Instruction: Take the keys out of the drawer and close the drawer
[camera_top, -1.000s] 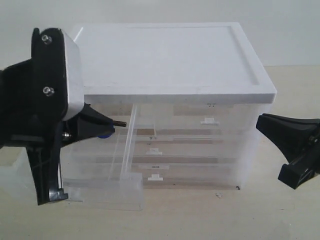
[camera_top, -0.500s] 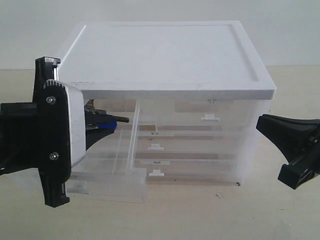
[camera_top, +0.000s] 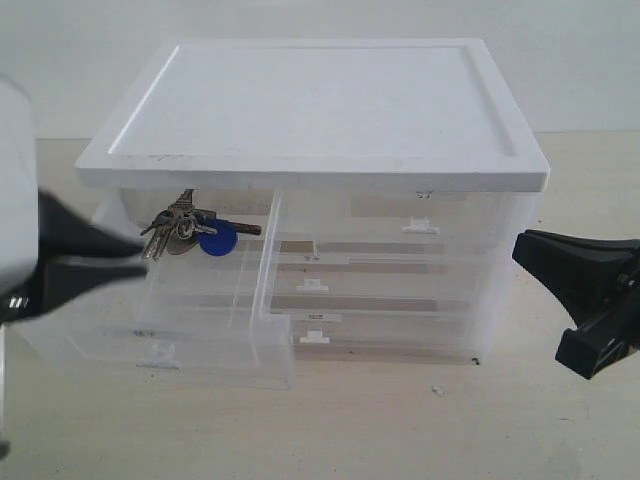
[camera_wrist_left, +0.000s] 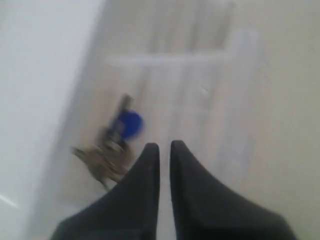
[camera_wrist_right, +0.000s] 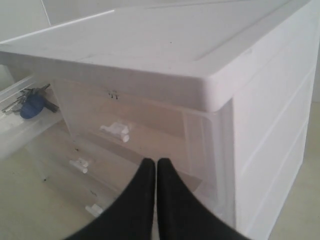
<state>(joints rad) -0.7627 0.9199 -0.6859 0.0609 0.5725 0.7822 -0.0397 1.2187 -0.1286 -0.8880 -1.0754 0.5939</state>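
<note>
I should grip the drawer's front side (camera_top: 133, 334) with my left gripper and pull the drawer out more before I take the keys (camera_top: 184, 222), because the keys are close to the lid's rim.
The drawer (camera_top: 205, 305) stands pulled out at the cabinet's upper left, its white tab handle (camera_top: 160, 352) facing front. The keys (camera_top: 180, 228), silver with a round blue fob (camera_top: 217, 240), lie inside it near the back. My left gripper (camera_top: 142, 258) is blurred at the far left, shut and empty, its tips just left of the keys. In the left wrist view the keys (camera_wrist_left: 106, 159) and fob (camera_wrist_left: 129, 124) lie beside the shut left gripper (camera_wrist_left: 164, 146). My right gripper (camera_top: 522, 248) hangs shut and empty beside the cabinet's right side, and the right wrist view shows the same right gripper (camera_wrist_right: 156, 161).
The translucent cabinet (camera_top: 320, 110) has a white lid with a raised rim and several closed drawers with white tab handles (camera_top: 420, 226). It stands on a pale tabletop (camera_top: 420, 430). The open drawer juts out toward the front left.
My left gripper has pulled back to the left, away from the drawer's inside. The keys, which were at its fingertips, now lie exposed in the drawer. The right arm has not moved.
</note>
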